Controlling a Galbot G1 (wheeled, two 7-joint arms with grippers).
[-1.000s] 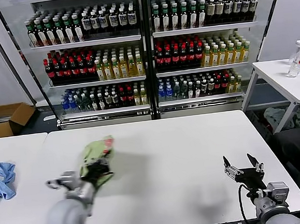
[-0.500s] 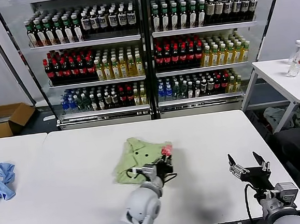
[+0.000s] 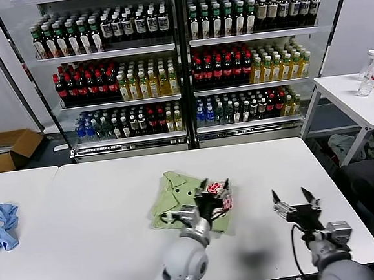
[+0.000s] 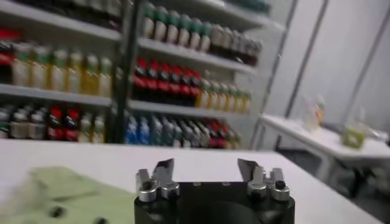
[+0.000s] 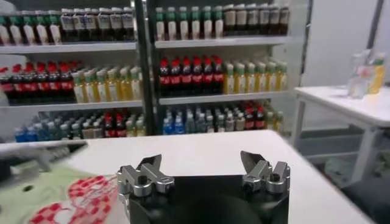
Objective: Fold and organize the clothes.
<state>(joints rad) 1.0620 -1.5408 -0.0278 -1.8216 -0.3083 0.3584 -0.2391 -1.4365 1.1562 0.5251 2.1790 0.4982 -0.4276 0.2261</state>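
Observation:
I should first move my left gripper away, because it is hovering across the crumpled shirt by its red-and-white graphic point(image 3: 221, 190). Then my right gripper should take the graphic's edge point(image 3: 229, 201) and straighten it.
The light green polo shirt point(image 3: 175, 194) lies folded on the white table point(image 3: 101, 198) near its middle, its red-and-white graphic point(image 3: 225, 202) at its right edge. My left gripper point(image 3: 215, 188) hovers over that right edge, open and empty. In the left wrist view the gripper point(image 4: 206, 169) has its jaws apart, with the shirt point(image 4: 67, 196) low beside it. My right gripper point(image 3: 294, 200) is open over bare table to the right of the shirt. In the right wrist view the gripper point(image 5: 201, 161) is open, and the shirt's graphic point(image 5: 79, 199) shows off to one side.
A light blue cloth point(image 3: 0, 224) lies on the separate table at far left. Glass-door drink fridges point(image 3: 181, 62) stand behind the table. A side table point(image 3: 359, 100) with bottles is at the right, and a cardboard box point(image 3: 3, 149) is on the floor at left.
My left arm carried the shirt from the table's left part to its middle, set it down and opened. My right gripper shifted slightly left.

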